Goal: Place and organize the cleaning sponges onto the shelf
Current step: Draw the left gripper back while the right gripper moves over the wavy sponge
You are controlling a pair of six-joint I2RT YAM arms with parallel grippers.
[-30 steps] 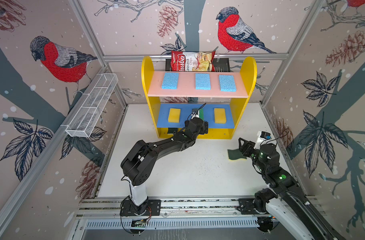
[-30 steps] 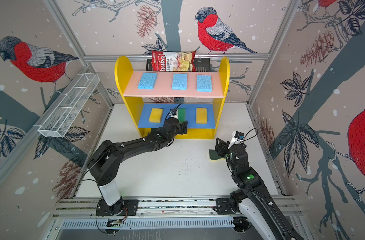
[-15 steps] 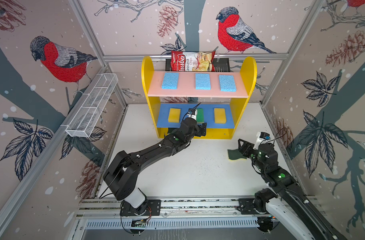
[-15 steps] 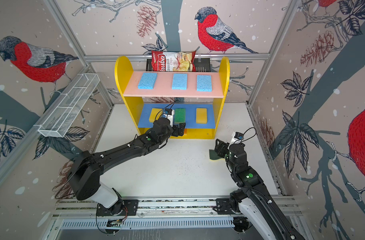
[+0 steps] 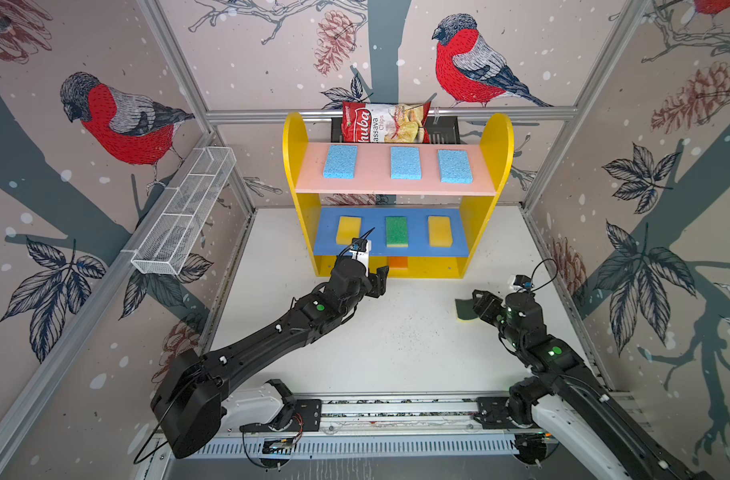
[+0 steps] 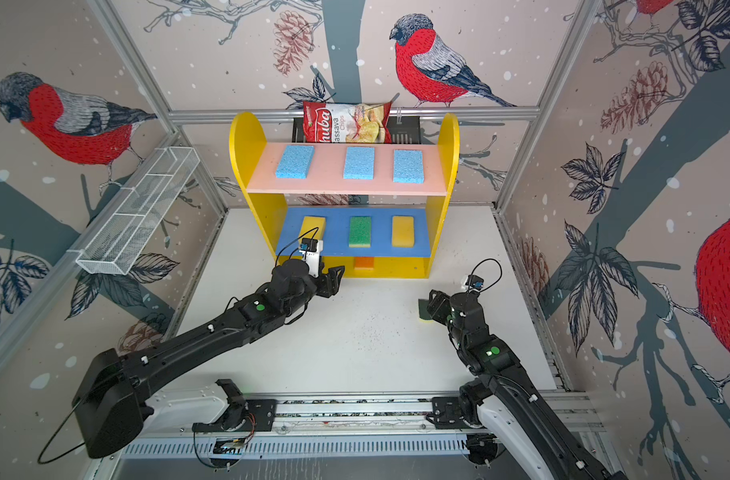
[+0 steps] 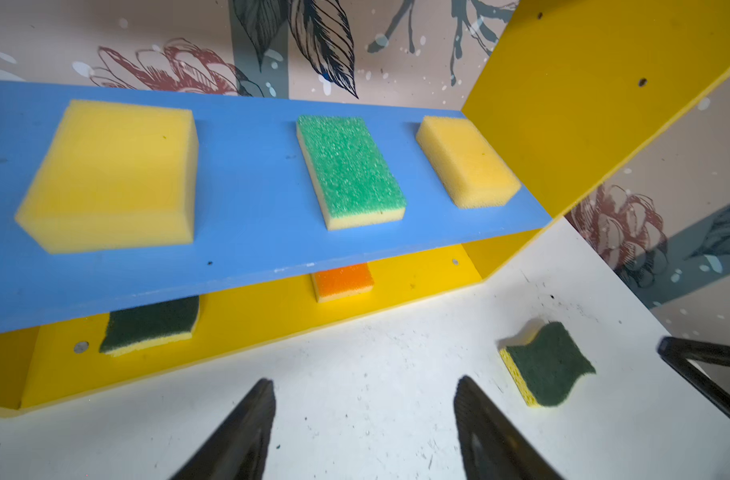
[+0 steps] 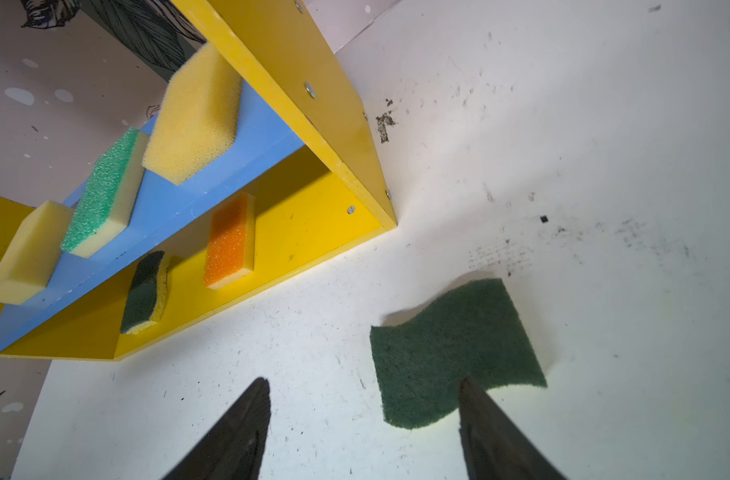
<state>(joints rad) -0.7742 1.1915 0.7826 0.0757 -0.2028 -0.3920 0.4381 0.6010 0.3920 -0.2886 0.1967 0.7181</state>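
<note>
My left gripper is far from the loose wavy sponge (image 5: 464,309), which lies near the shelf's corner, so next my right gripper should move over the sponge (image 8: 510,334) while my left gripper draws back.
The shelf (image 5: 496,137) stands at the back. Its pink board holds three light blue sponges (image 5: 405,163). On the blue board lie two yellow sponges (image 5: 348,230) with a green-topped one (image 5: 396,231) between them. The yellow base carries an orange-topped sponge (image 7: 342,282) and a wavy dark-green sponge (image 7: 151,322). A second wavy sponge (image 8: 450,349) lies on the white table at the right. My left gripper (image 7: 363,384) hangs open and empty in front of the base. My right gripper (image 8: 363,382) is open just beside that loose sponge, one finger (image 8: 479,411) over its edge.
A red chips bag (image 5: 382,123) rests on a black rack (image 5: 444,131) behind the shelf. A white wire mesh basket (image 5: 184,216) hangs on the left wall. The arms' mounting rail (image 5: 396,409) runs along the table's front edge.
My left gripper has drawn back and up from the blue board, leaving the green-topped sponge there, and its jaws have narrowed somewhat. The right gripper has moved down.
</note>
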